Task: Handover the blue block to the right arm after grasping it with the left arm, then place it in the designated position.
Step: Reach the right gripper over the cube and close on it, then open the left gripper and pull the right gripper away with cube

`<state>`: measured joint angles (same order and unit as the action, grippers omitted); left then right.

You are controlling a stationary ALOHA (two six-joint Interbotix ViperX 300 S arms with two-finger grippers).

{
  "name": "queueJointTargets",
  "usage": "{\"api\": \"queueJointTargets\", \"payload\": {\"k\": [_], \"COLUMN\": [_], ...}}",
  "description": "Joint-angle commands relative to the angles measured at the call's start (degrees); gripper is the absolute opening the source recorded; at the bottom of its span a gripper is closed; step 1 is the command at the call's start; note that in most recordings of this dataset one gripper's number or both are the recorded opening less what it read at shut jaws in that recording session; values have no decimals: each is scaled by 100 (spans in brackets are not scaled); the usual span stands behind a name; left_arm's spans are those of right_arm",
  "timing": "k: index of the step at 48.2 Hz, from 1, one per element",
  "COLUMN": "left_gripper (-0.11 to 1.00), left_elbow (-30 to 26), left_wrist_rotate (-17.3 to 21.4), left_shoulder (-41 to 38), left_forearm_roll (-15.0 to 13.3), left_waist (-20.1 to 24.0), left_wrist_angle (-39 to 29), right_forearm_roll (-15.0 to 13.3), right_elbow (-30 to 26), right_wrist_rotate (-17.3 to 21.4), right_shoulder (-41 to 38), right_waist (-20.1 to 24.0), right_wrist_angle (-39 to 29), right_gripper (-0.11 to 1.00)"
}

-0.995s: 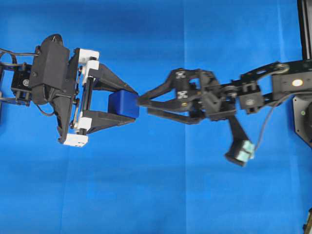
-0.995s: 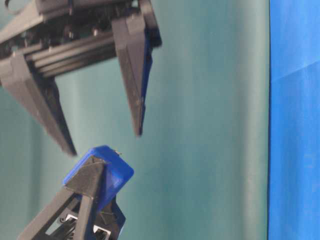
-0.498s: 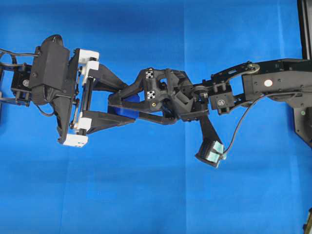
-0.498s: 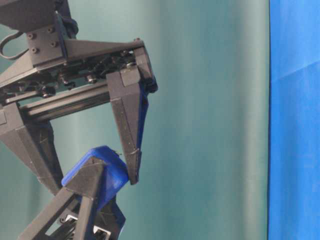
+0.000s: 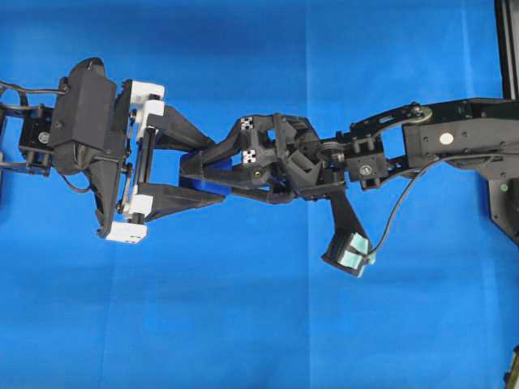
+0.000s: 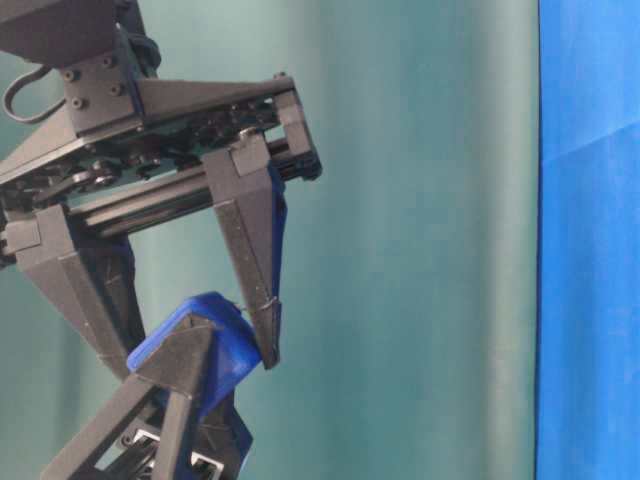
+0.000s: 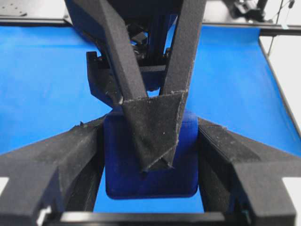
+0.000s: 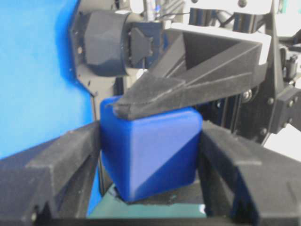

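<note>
The robot's left gripper is gripping the blue block (image 6: pixel 234 348) inside the right gripper's fingers, so next the left gripper lets go and moves away while the right gripper carries the block off.
The blue block (image 7: pixel 150 181) hangs above the blue cloth, held from two directions. My left gripper (image 5: pixel 217 174), with white mounts, is shut on it, its fingers (image 7: pixel 70 160) pressing two opposite faces. My right gripper (image 5: pixel 188 173) reaches in from the right. Its fingers (image 8: pixel 61 160) touch the block (image 8: pixel 150 150) on its other two sides. At table level the right gripper (image 6: pixel 195 360) comes down from above over the block (image 6: pixel 220 350), while a left finger (image 6: pixel 170 400) rises from below. From overhead the block is almost hidden under the crossed fingers.
Blue cloth (image 5: pixel 259 324) covers the table under both arms. A black frame post (image 5: pixel 507 49) stands at the far right edge. The right arm's mint-green camera housing (image 5: pixel 349 251) hangs below its wrist. A teal backdrop (image 6: pixel 420 240) fills the table-level view.
My right gripper moved left from just beyond the block until its fingers straddled it, then its jaws narrowed onto the block. The left gripper and block stayed put.
</note>
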<state>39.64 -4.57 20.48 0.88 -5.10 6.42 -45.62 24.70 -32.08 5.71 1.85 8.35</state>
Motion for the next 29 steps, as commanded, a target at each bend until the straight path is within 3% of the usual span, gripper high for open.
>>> {"api": "queueJointTargets", "payload": {"k": [1,29], "left_gripper": [49,49], "left_elbow": [-53,-35], "left_wrist_rotate": [-9,-18], "left_shoulder": [70,88], "left_forearm_roll": [-9,-9], "left_waist": [-26,-9], "left_wrist_angle": [26,70], "right_forearm_roll": [18,35], "right_elbow": [-176,-158], "right_wrist_rotate": [0,18], "right_shoulder": [79,79], "right_waist": [-26,-26], "right_wrist_angle": [-18,-185], "right_gripper": [44,44]}}
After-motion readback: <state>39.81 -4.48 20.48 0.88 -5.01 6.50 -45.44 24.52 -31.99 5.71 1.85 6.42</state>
